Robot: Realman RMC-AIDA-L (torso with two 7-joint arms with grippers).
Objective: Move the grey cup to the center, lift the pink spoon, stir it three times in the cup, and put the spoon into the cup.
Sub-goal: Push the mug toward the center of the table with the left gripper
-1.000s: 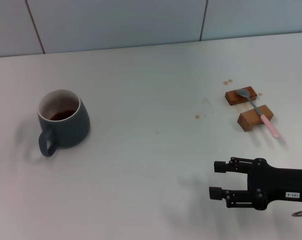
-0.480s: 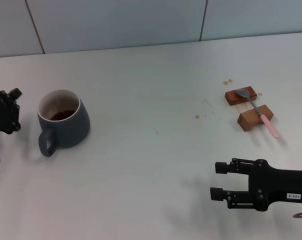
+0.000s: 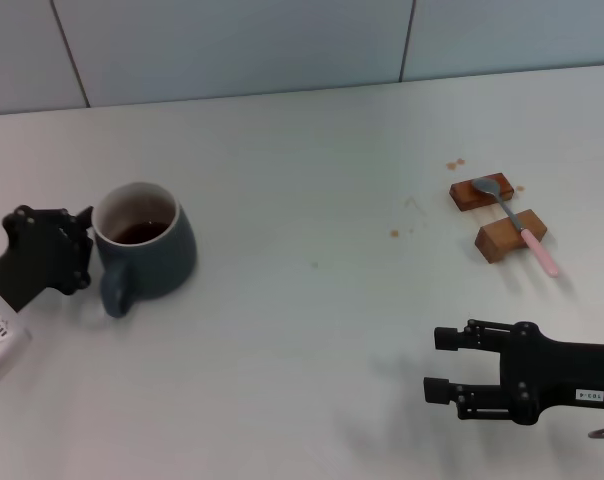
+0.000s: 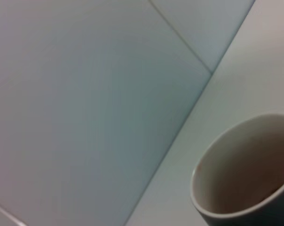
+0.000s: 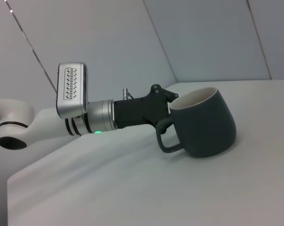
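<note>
My left gripper is pressing against the grey cup's side, with the cup's opening up and the way clear. I should keep pushing the cup until it stands at the center.
The grey cup stands on the left of the white table with brown liquid inside and its handle toward the front. It also shows in the left wrist view and the right wrist view. My left gripper is pressed against the cup's left side near the handle, as the right wrist view also shows. The pink spoon lies across two brown wooden blocks at the right. My right gripper is open and empty, low at the front right, apart from the spoon.
The far wooden block and the near one hold the spoon off the table. Small brown stains mark the table near them. A tiled wall runs along the table's far edge.
My left gripper has come in from the left edge and reached the cup. The cup has shifted a little to the right. The right gripper has barely moved.
</note>
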